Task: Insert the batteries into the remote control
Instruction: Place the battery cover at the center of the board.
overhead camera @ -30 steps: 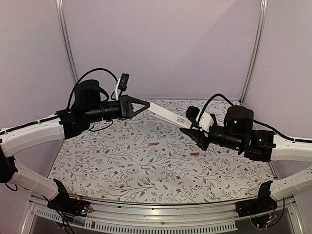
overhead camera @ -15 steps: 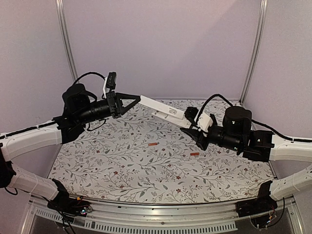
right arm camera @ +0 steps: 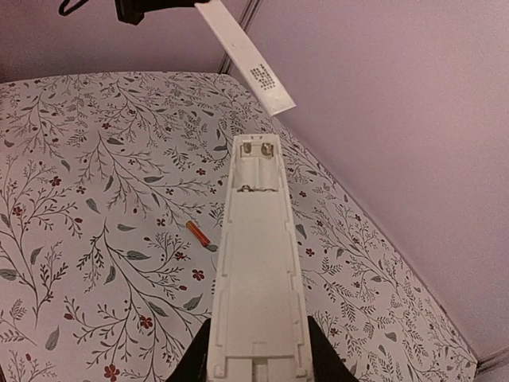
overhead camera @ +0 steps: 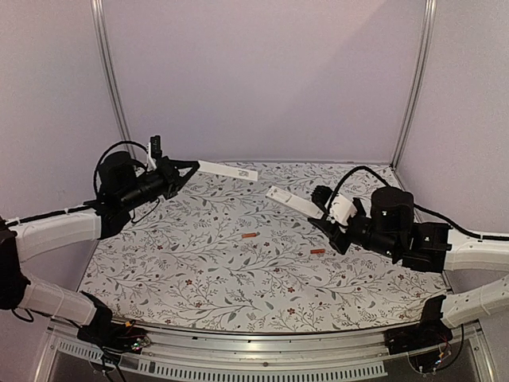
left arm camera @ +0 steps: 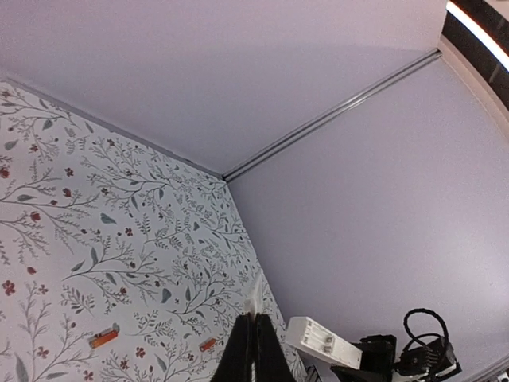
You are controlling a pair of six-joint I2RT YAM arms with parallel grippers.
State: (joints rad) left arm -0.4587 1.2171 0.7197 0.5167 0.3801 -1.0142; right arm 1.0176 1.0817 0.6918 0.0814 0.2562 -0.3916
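Note:
The white cover (overhead camera: 231, 170) is clear of the remote's battery bay. My left gripper next goes down to the free table patch (overhead camera: 226, 224) next to the batteries and lets go there.
The white remote control (overhead camera: 290, 201) is split from its back cover. My right gripper (overhead camera: 324, 216) is shut on the remote's near end and holds it above the table. In the right wrist view the remote (right arm camera: 258, 270) lies between my fingers (right arm camera: 195, 358), its open battery bay at the far end. My left gripper (overhead camera: 189, 168) is shut on the thin white cover (overhead camera: 228, 170) with a dark label and holds it up at the back left. The cover also shows in the right wrist view (right arm camera: 246, 60). Two orange-red batteries (overhead camera: 250, 236) (overhead camera: 317, 251) lie on the table; one shows in the right wrist view (right arm camera: 197, 233).
The floral-patterned table (overhead camera: 199, 270) is enclosed by pale walls behind and on both sides. Both arms reach in from the near corners. In the left wrist view the remote (left arm camera: 322, 342) and both batteries (left arm camera: 103, 337) (left arm camera: 207, 344) show beside my shut fingers (left arm camera: 238, 360).
My left gripper has pulled back to the left with the cover, separating it from the remote body. My right gripper has shifted slightly right and lower with the remote.

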